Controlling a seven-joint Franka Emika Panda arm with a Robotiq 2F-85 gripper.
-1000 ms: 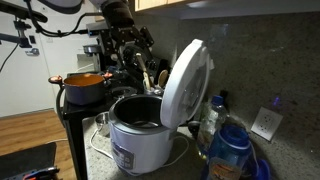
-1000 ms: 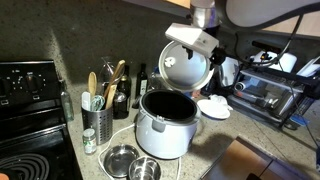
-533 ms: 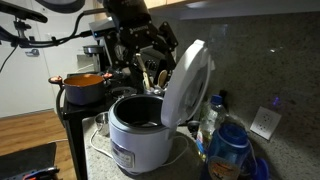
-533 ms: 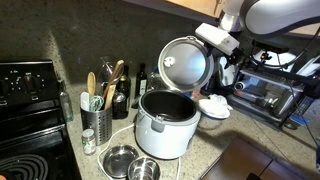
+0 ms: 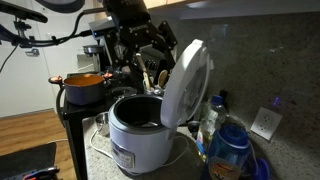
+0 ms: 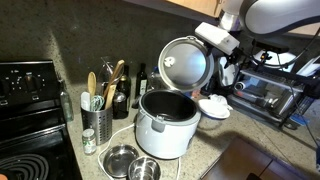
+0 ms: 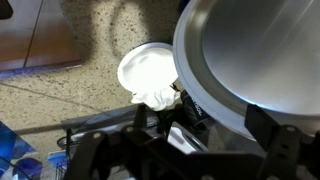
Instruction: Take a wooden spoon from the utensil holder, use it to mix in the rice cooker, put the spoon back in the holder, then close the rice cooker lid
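Observation:
My gripper's fingers are both on the same side of the lid's rim [image 7: 222, 108], next to the lid's inner side. I should lift them clear, come down behind the lid's back [image 5: 207, 68] and push the lid shut.
The rice cooker [image 6: 165, 128] stands open on the counter, its dark inner pot showing; it also shows in an exterior view [image 5: 138, 138]. The rice cooker lid [image 6: 188, 65] stands upright on its hinge, and its grey inner face fills the upper right of the wrist view [image 7: 260, 50]. My gripper [image 6: 222, 42] is at the lid's upper right edge, open and empty; both dark fingers are on the same side of the lid's rim, next to the lid's inner face. The utensil holder [image 6: 97, 122] stands beside the cooker with wooden spoon handles [image 6: 114, 74] sticking up.
An orange pot [image 5: 85, 85] sits on the stove by the cooker. Blue bottles [image 5: 230, 148] stand close to the lid. A white plate [image 6: 213, 107] and a toaster oven [image 6: 265, 95] lie behind the cooker. A stove [image 6: 30, 100] and metal bowls [image 6: 122, 160] are near the holder.
Between one second and half a second ago my gripper moved from the lid's top front across to its right edge in exterior view 2. Nothing has moved since.

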